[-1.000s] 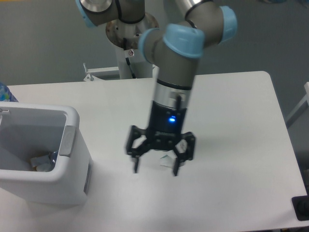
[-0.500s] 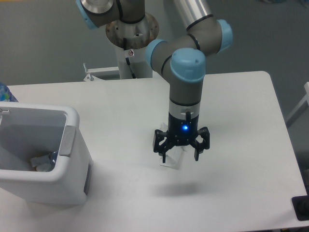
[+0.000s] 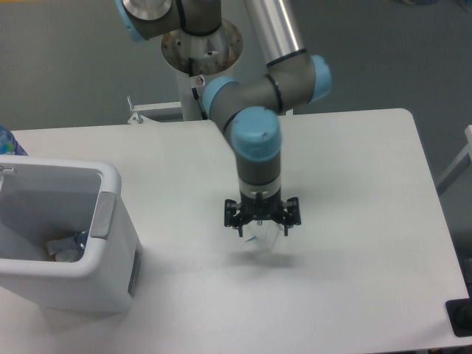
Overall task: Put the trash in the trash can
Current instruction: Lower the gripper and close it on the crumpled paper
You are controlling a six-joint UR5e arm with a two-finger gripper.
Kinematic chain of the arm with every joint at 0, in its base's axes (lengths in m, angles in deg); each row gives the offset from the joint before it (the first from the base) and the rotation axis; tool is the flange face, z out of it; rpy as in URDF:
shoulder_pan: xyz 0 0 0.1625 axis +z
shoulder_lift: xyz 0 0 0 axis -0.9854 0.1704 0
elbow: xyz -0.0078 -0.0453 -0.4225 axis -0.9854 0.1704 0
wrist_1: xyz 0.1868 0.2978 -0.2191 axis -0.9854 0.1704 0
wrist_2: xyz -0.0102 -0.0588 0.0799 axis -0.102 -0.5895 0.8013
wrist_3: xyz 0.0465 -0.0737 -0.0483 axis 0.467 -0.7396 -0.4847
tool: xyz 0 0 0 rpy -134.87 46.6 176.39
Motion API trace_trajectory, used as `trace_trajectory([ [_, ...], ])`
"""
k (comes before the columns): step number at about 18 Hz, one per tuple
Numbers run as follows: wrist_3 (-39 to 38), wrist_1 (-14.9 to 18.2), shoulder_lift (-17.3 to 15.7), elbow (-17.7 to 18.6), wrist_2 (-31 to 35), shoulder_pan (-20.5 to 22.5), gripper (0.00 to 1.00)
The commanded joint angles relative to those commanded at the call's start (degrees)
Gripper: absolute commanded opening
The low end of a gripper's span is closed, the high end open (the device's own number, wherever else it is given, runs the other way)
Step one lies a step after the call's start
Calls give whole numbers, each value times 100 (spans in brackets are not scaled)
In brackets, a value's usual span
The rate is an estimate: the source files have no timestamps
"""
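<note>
I expect the loose end of the small white packet (image 3: pixel 265 243) to stick out sideways when I lift the packet, because my fingers straddle only the top part (image 3: pixel 260 226) of it.
The small white packet (image 3: pixel 265 243) lies on the white table near the middle. My gripper (image 3: pixel 262 230) points straight down and sits low over it, open, with one finger on each side of the packet's top part. I cannot tell whether the fingers touch it. The white trash can (image 3: pixel 112 179) with its grey side panel stands at the left edge of the table. Inside it, at the bottom, lies the clear bottle (image 3: pixel 76 241), only partly visible.
A blue patterned object (image 3: pixel 7 140) shows at the far left edge behind the trash can. The arm's base (image 3: pixel 199 44) stands behind the table's back edge. A black object (image 3: pixel 461 317) sits at the table's front right corner.
My gripper has moved away from the camera and down onto the table, and now sits around the packet. Its fingers stay open. The trash can has not moved.
</note>
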Motion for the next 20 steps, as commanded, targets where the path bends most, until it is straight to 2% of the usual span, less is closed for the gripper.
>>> trace_trajectory([
  [2,0,27,27,0,157,-18,98],
  [3,0,36,36,0,219,-26,92],
  [7,0,36,53,-9,299,-27,54],
  [10,0,27,44,0,386,-27,17],
  [12,0,44,44,-35,483,-27,0],
  [16,0,36,27,-272,387,-18,0],
  [20,-88,27,-61,-658,-78,35,0],
])
